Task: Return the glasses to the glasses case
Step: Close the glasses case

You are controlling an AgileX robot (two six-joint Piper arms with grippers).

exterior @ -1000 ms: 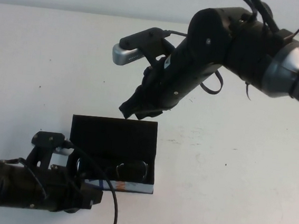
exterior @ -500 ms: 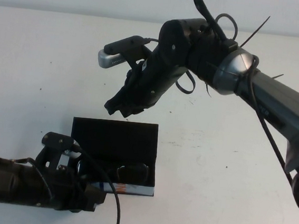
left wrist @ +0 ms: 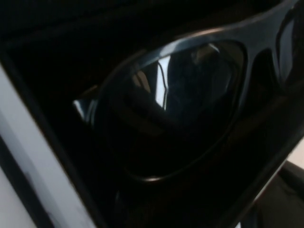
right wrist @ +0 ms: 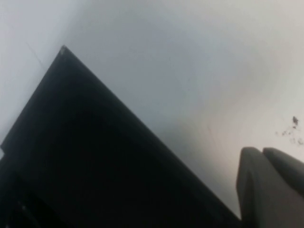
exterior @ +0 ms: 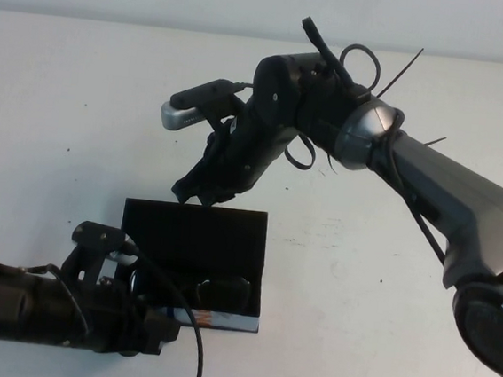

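Note:
My closed right gripper is just behind the open lid's far edge (exterior: 246, 212), so it should move back toward my base from there and push the lid over the glasses (exterior: 224, 291).
The glasses case (exterior: 221, 317) sits open near the table's front, its black flap lid (exterior: 194, 232) raised at the back. The glasses (exterior: 220, 286) lie inside it; one lens (left wrist: 180, 104) fills the left wrist view. My left gripper (exterior: 151, 328) is low at the case's front-left corner; its fingers are hidden. My right gripper (exterior: 194, 192) hovers just behind the lid's far edge, shut and empty. Its fingers (right wrist: 270, 185) are pressed together beside the lid (right wrist: 95, 161) in the right wrist view.
The white table (exterior: 385, 282) stretches around the case. The right arm's camera housing (exterior: 183, 112) and cables hang above the case's far side. A cable (exterior: 187, 325) from the left arm crosses the case's front.
My right gripper has moved left and down, closer to the lid's far edge. My left arm has shifted slightly toward the case. The glasses stay in the case.

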